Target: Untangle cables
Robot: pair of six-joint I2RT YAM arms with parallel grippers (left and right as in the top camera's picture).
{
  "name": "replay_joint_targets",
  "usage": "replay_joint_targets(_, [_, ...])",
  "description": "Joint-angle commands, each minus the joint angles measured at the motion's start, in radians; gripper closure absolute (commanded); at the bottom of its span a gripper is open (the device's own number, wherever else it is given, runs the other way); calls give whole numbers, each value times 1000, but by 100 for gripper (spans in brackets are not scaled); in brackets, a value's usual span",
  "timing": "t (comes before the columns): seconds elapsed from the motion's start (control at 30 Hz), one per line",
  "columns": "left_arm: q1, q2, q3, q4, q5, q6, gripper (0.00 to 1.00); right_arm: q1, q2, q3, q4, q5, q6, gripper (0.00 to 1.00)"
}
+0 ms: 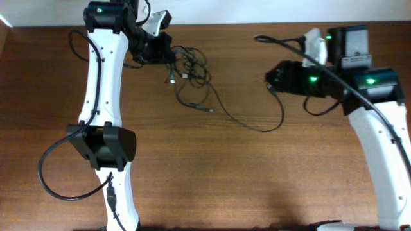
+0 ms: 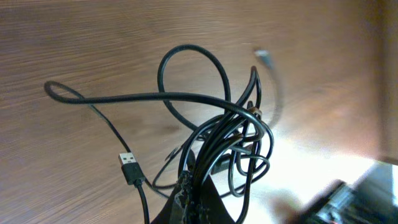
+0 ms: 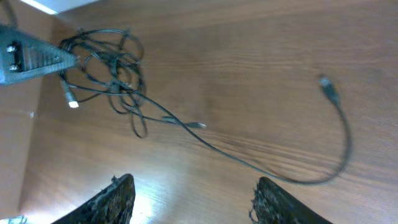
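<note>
Many strands of cable are bunched in one tangle (image 1: 191, 64) in my left gripper, so my left gripper should carry the tangle across toward my open right gripper to let it grip some strands too.
The cables form a black tangle (image 1: 189, 67) at the back of the wooden table, just right of my left gripper (image 1: 166, 54). In the left wrist view the left gripper (image 2: 196, 190) is shut on a bundle of the cables (image 2: 230, 134), and a loose USB plug (image 2: 129, 167) hangs to the left. One long cable (image 1: 247, 122) runs out of the tangle to the right and curls up to a plug end (image 1: 273, 91) beside my right gripper (image 1: 270, 80). The right gripper (image 3: 194, 193) is open and empty above the table. The right wrist view also shows the long cable (image 3: 249, 163) and the tangle (image 3: 106, 56).
The table's far edge (image 1: 225, 25) meets a pale wall just behind the tangle. The left arm (image 1: 103, 141) stretches along the left side, with its own thick black wiring looping near the front. The right arm (image 1: 379, 147) stands at the right.
</note>
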Motion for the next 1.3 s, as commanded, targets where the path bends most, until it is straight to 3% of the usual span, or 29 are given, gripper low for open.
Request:
replay_joint_targets(0.0, [-4,-29,17,-26,322,61,100,63,85,6,84,-17,94,37])
replay_joint_targets(0.33, [-119,-29,17,-58,359,61,100,226,321,6,303,45,192,40])
replay_joint_targets(0.47, [-104,-29,17,-51,416,61,100,229,351,6,316,80,217,57])
replay_joint_targets(0.6, [-47,-29,17,-11,623,61,100,234,351,6,323,90,223,60])
replay_joint_targets(0.63, [-37,-29,17,-10,648,61,100,235,353,6,323,90,236,65])
replay_joint_targets(0.7, [-3,-29,17,13,676,60,100,234,357,6,307,111,235,87])
replay_joint_targets(0.73, [17,-29,17,25,643,60,100,231,357,6,283,132,235,96])
replay_joint_targets(0.77, [35,-29,17,31,597,60,100,225,356,6,259,141,235,96])
replay_joint_targets(0.97, [132,-29,17,62,-149,-40,100,111,194,8,34,266,143,96])
replay_joint_targets(1.07, [134,-29,17,62,-288,-39,100,68,78,8,-40,327,124,96])
replay_joint_targets(1.1, [134,-29,17,61,-328,-39,96,47,31,8,-62,328,113,96])
replay_joint_targets(1.13, [134,-29,17,59,-368,-39,72,27,-14,8,-82,324,110,96])
replay_joint_targets(1.17, [134,-29,17,55,-367,-38,40,19,-50,8,-92,317,106,96])
replay_joint_targets(1.2, [132,-29,17,55,-351,-38,30,23,-82,8,-97,295,99,96])
replay_joint_targets(1.27, [124,-29,17,54,-294,-36,30,34,-95,8,-97,241,99,96])
